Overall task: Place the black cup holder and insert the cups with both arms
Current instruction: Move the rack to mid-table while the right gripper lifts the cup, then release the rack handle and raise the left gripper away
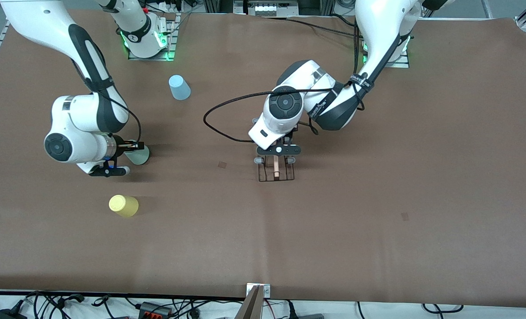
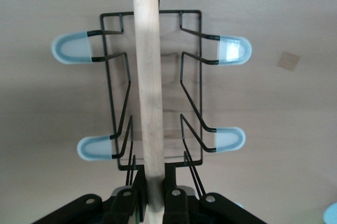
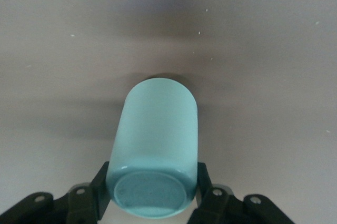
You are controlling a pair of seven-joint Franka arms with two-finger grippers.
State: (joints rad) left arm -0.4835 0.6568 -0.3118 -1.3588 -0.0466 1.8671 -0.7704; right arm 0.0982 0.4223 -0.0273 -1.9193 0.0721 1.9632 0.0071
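Next, I let go of the rod (image 1: 276, 166) with my left gripper and back that gripper away before my right gripper hangs the pale green cup, because my left gripper is blocking the black cup holder's pegs (image 1: 259, 160).
The black cup holder (image 1: 277, 172) is near the table's middle, and I cannot tell whether it rests on the cloth. My left gripper (image 1: 277, 155) is shut on its light wooden rod (image 2: 150, 92). In the left wrist view the gripper (image 2: 154, 195) clamps the rod's end, with pale blue peg tips (image 2: 231, 50) sticking out on both sides. Toward the right arm's end, my right gripper (image 1: 129, 157) is shut on the pale green cup (image 1: 139, 155). The right wrist view shows that cup (image 3: 158, 134) base-first between the fingers (image 3: 202, 182). A light blue cup (image 1: 179, 87) and a yellow cup (image 1: 123, 205) are on the table.
A black cable (image 1: 220, 124) loops from the left arm over the table beside the holder. Small brown patches (image 1: 222, 164) mark the brown cloth. A stand (image 1: 255, 301) rises at the table's front edge.
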